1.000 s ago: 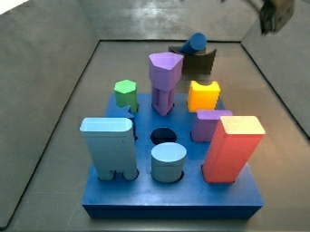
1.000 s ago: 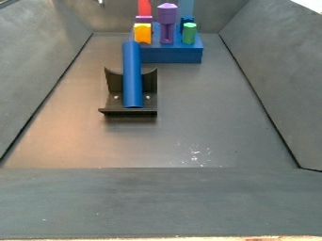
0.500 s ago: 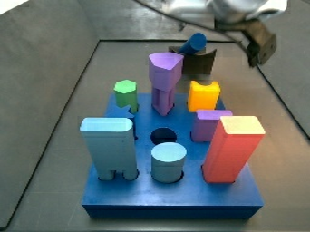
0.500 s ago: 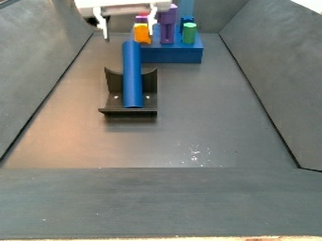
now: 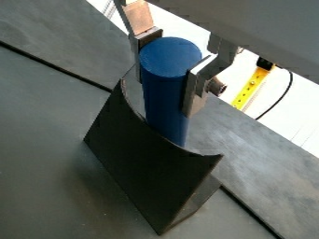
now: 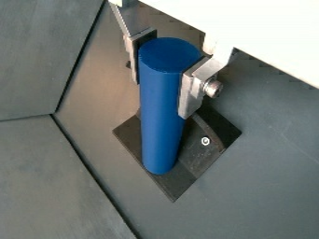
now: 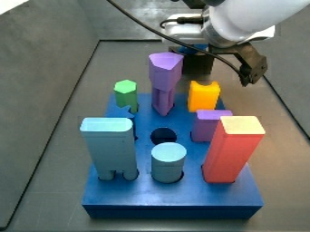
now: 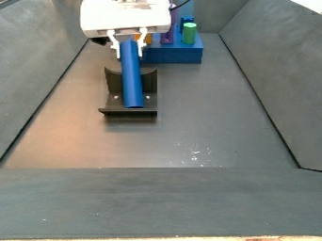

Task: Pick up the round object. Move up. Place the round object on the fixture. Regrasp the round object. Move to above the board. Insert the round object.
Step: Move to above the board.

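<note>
The dark fixture's curved notch (image 5: 185, 152) has an open top, so the round object (image 5: 170, 84) will come loose when I lift, and the fixture will stay behind.
The round object is a long blue cylinder (image 8: 130, 80) standing in the dark fixture (image 8: 126, 104), leaning against its upright. It shows in both wrist views (image 5: 162, 93) (image 6: 159, 112). My gripper (image 8: 130, 42) is down over the cylinder's upper end, one silver finger on each side, and the jaws have closed on it. The gripper shows in both wrist views (image 5: 166, 75) (image 6: 159, 79). In a side view the arm and gripper (image 7: 208, 45) hide the cylinder in front of the fixture (image 7: 200, 65). The blue board (image 7: 169, 198) has an empty round hole (image 7: 164, 136).
On the board stand a purple peg (image 7: 166, 77), a green hexagon (image 7: 123, 91), an orange block (image 7: 204, 94), a pale blue block (image 7: 107, 145), a pale blue cylinder (image 7: 168, 161) and a red block (image 7: 234, 145). Sloped grey walls enclose the floor.
The arm has come in from above and lowered the gripper over the cylinder's top. The cylinder and fixture have not moved.
</note>
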You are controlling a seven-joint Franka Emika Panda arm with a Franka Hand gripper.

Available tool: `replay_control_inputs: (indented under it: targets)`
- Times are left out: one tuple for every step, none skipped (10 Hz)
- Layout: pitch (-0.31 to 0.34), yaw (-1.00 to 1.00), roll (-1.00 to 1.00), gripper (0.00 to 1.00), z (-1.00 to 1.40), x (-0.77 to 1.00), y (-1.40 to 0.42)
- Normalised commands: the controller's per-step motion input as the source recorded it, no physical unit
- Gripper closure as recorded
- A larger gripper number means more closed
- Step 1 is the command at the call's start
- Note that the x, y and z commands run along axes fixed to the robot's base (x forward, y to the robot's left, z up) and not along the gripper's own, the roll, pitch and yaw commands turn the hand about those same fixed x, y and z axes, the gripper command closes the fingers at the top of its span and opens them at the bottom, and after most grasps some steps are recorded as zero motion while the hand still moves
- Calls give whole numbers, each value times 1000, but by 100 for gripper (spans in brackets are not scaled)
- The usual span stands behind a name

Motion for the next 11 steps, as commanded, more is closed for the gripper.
replay_control_inputs:
  targets:
    - [-64, 144, 113, 100, 1000, 200, -52]
    - [-61, 134, 110, 100, 1000, 199, -53]
    - [-51, 87, 97, 100, 1000, 192, -52]
    - [-42, 48, 74, 100, 1000, 190, -51]
    - [-21, 1, 53, 100, 1000, 185, -51]
    - [2, -21, 45, 100, 1000, 181, -51]
    - [40, -34, 36, 100, 1000, 180, -51]
    - [75, -31, 36, 100, 1000, 177, -52]
    - [98, -26, 35, 100, 1000, 175, -53]
    - [143, 2, 27, 100, 1000, 172, -55]
    - [156, 13, 21, 100, 1000, 172, -54]
